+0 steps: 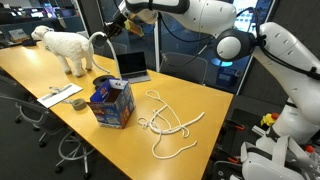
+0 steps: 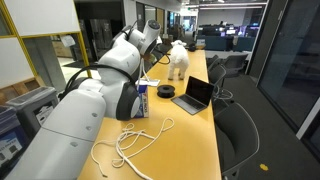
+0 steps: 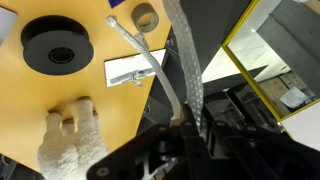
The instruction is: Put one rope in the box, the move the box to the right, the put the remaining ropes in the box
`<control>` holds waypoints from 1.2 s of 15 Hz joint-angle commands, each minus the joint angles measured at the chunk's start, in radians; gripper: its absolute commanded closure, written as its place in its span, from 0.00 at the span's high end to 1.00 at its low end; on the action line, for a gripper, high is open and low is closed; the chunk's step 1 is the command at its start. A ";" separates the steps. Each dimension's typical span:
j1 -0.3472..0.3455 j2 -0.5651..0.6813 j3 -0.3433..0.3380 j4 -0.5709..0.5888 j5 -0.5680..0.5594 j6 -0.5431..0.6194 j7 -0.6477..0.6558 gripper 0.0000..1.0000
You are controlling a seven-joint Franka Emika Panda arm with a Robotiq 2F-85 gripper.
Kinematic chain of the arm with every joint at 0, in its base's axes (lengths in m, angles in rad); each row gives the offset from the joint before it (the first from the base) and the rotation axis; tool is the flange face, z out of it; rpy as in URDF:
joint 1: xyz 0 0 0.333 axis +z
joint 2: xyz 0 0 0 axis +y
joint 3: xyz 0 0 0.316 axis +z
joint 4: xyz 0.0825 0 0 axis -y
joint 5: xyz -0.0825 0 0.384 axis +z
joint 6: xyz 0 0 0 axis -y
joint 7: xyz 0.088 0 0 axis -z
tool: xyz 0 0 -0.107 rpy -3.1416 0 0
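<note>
Next, I swing back and lower the white rope into the box's open top (image 1: 107, 92), because my gripper is holding the rope past the blue box, above the black disc (image 2: 166, 88).
My gripper (image 3: 185, 122) is shut on one white rope (image 3: 140, 48), which runs from the jaws down to the box, its other end hanging free. In an exterior view the gripper (image 1: 117, 28) is high above the table's far end, and the held rope (image 1: 93, 50) hangs down from it in a curve. Below and nearer stands the blue box (image 1: 112, 103) with its top flaps up; it also shows in the second exterior view as the box (image 2: 141, 100). The remaining ropes (image 1: 170, 125) lie in loose loops on the yellow table to the right of the box, also seen as ropes (image 2: 135, 142).
A white toy sheep (image 1: 68, 47) stands at the far end, beside an open laptop (image 1: 132, 68). A flat black disc (image 3: 58, 45) and a tape roll (image 3: 147, 17) lie below the gripper. A flat grey item (image 1: 62, 95) rests left of the box. Chairs (image 2: 240, 120) line the table.
</note>
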 commanded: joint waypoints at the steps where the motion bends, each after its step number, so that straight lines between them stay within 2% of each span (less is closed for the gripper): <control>1: 0.003 0.026 0.005 0.039 0.003 -0.002 0.005 0.09; 7: -0.027 0.028 0.040 0.024 0.032 -0.033 -0.036 0.09; 12: -0.077 0.018 0.095 0.018 0.075 -0.190 -0.112 0.09; 18: -0.118 0.011 0.174 0.024 0.139 -0.189 -0.279 0.09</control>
